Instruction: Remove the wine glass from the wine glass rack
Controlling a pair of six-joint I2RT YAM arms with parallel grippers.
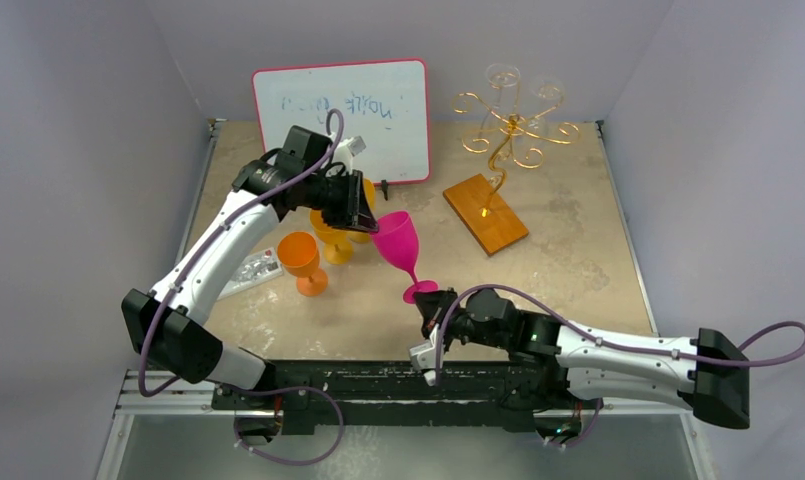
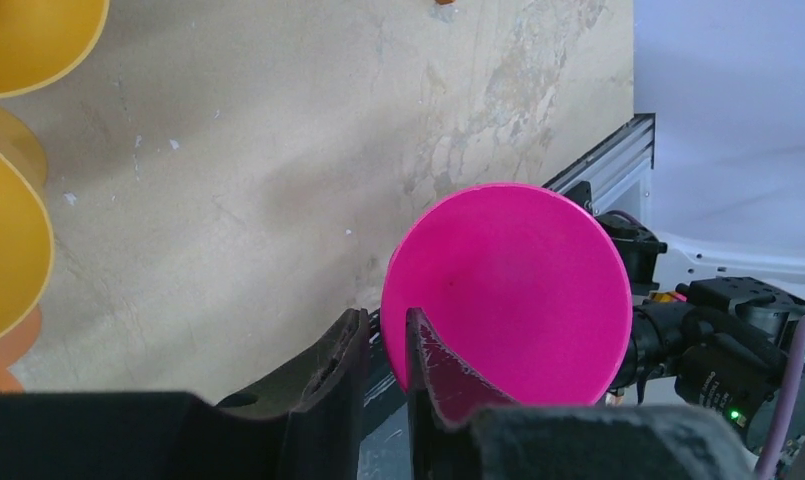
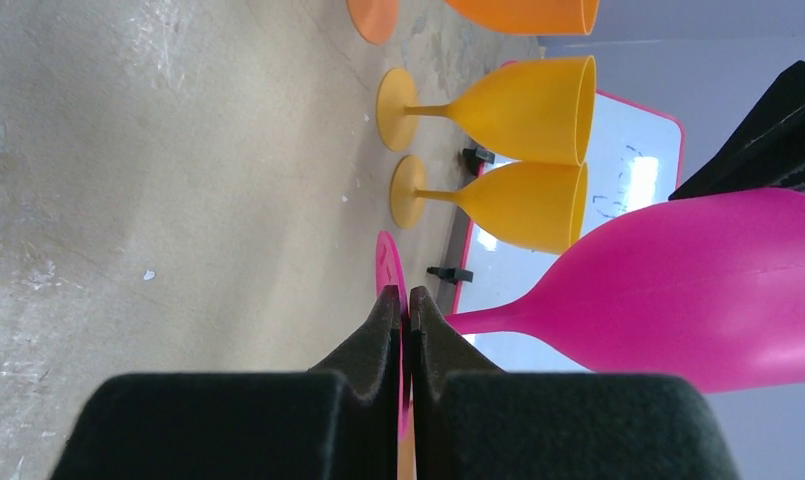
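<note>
The pink wine glass is held in my right gripper by the foot it must stand on, so my left gripper should grab the wine glass's rim (image 1: 382, 231) and stand the wine glass upright.
A pink wine glass (image 1: 398, 245) hangs tilted over the table between both grippers. My right gripper (image 1: 425, 300) (image 3: 406, 292) is shut on its flat foot (image 3: 388, 262), gripping it edge-on. The left gripper (image 1: 368, 220) (image 2: 386, 315) straddles the bowl's rim (image 2: 518, 280). One finger is inside and one outside, and a narrow gap shows beside the outer finger. The gold wire wine glass rack (image 1: 508, 125) stands on its orange-brown wooden base (image 1: 485, 213) at the back right, away from both arms. Clear glasses (image 1: 501, 78) seem to hang on it.
Two yellow wine glasses (image 1: 333, 240) (image 3: 518, 110) and an orange one (image 1: 300, 258) stand left of centre, under the left arm. A red-framed whiteboard (image 1: 343, 115) leans at the back. A clear plastic packet (image 1: 253, 270) lies beside the left arm.
</note>
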